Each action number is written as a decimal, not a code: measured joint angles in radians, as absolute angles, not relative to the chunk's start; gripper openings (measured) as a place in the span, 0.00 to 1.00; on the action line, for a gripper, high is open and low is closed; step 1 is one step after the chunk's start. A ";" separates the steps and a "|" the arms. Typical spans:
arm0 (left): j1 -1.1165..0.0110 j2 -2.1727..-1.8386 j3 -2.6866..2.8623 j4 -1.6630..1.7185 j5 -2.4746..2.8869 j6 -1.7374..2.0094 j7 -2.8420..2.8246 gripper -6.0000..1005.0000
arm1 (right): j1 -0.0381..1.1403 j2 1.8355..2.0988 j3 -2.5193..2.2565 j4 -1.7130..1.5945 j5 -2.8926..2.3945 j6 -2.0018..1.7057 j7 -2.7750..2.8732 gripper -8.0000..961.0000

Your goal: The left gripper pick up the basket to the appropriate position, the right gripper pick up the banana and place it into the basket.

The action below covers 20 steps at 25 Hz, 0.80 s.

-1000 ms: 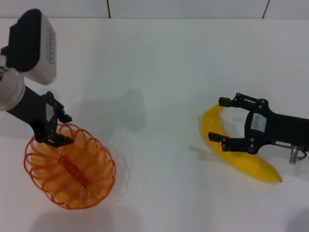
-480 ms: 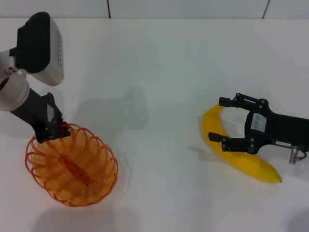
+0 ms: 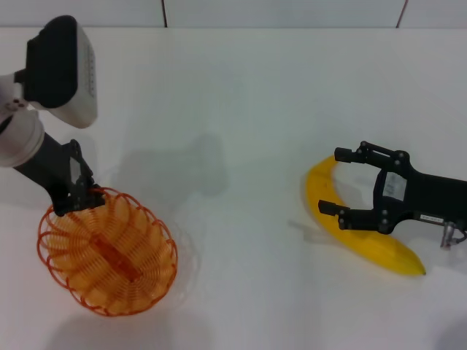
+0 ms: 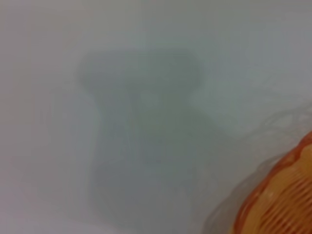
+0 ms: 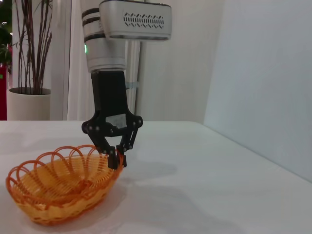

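The basket in my left gripper (image 3: 113, 254) is crooked and far away from the banana, so I should turn it straight and put it down close beside the banana's upper end.
The orange wire basket (image 3: 109, 251) is at the front left of the white table, low over it. My left gripper (image 3: 76, 200) is shut on the basket's far rim. The right wrist view shows this gripper (image 5: 116, 158) pinching the rim of the basket (image 5: 63, 185). A piece of the rim (image 4: 287, 204) shows in the left wrist view. The yellow banana (image 3: 379, 251) lies flat on the table at the right. My right gripper (image 3: 332, 182) is open, low at the table, with its fingers above the banana.
The white table (image 3: 241, 109) spreads between the basket and the banana. The left arm's shadow (image 3: 182, 164) falls on its middle. A potted plant (image 5: 27, 92) stands off beyond the table in the right wrist view.
My left arm has turned and shifted slightly, and the basket has moved a little with it toward the front. The right gripper has edged slightly right, still above the banana.
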<state>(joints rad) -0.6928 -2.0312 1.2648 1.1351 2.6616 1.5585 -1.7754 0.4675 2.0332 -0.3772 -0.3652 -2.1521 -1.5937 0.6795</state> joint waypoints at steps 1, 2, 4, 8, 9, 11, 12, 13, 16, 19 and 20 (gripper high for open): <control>-0.685 -2.031 1.261 1.157 2.660 1.578 -1.780 0.10 | 0.467 2.033 -0.377 -0.365 -2.152 -1.594 0.680 0.92; -0.676 -2.031 1.257 1.181 2.659 1.602 -1.786 0.10 | 0.467 2.033 -0.376 -0.365 -2.152 -1.595 0.680 0.92; -0.656 -2.031 1.242 1.239 2.655 1.653 -1.804 0.10 | 0.464 2.033 -0.376 -0.365 -2.152 -1.596 0.679 0.92; -0.614 -2.031 1.204 1.326 2.624 1.725 -1.824 0.09 | 0.448 2.031 -0.375 -0.374 -2.143 -1.596 0.678 0.92; -0.602 -2.031 1.198 1.343 2.611 1.742 -1.826 0.09 | 0.445 2.031 -0.374 -0.376 -2.142 -1.596 0.678 0.92; -0.581 -2.030 1.182 1.376 2.584 1.778 -1.829 0.08 | 0.442 2.031 -0.374 -0.379 -2.142 -1.596 0.678 0.92; -0.569 -2.030 1.169 1.397 2.565 1.794 -1.832 0.08 | 0.441 2.031 -0.373 -0.379 -2.141 -1.597 0.679 0.92; -0.557 -2.030 1.156 1.412 2.538 1.810 -1.839 0.08 | 0.441 2.031 -0.373 -0.379 -2.141 -1.597 0.679 0.92; -0.528 -2.030 1.124 1.440 2.435 1.821 -1.898 0.08 | 0.440 2.031 -0.373 -0.379 -2.141 -1.597 0.679 0.92; -0.522 -2.032 1.114 1.408 2.392 1.773 -2.036 0.08 | 0.444 2.032 -0.372 -0.379 -2.140 -1.597 0.679 0.92; -0.526 -2.033 1.115 1.381 2.389 1.749 -2.081 0.08 | 0.448 2.033 -0.371 -0.379 -2.140 -1.596 0.679 0.92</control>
<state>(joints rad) -0.5265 -2.0329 1.1148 1.3808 2.3894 1.7493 -2.0812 0.4482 2.0329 -0.3715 -0.3791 -2.1401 -1.5962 0.6790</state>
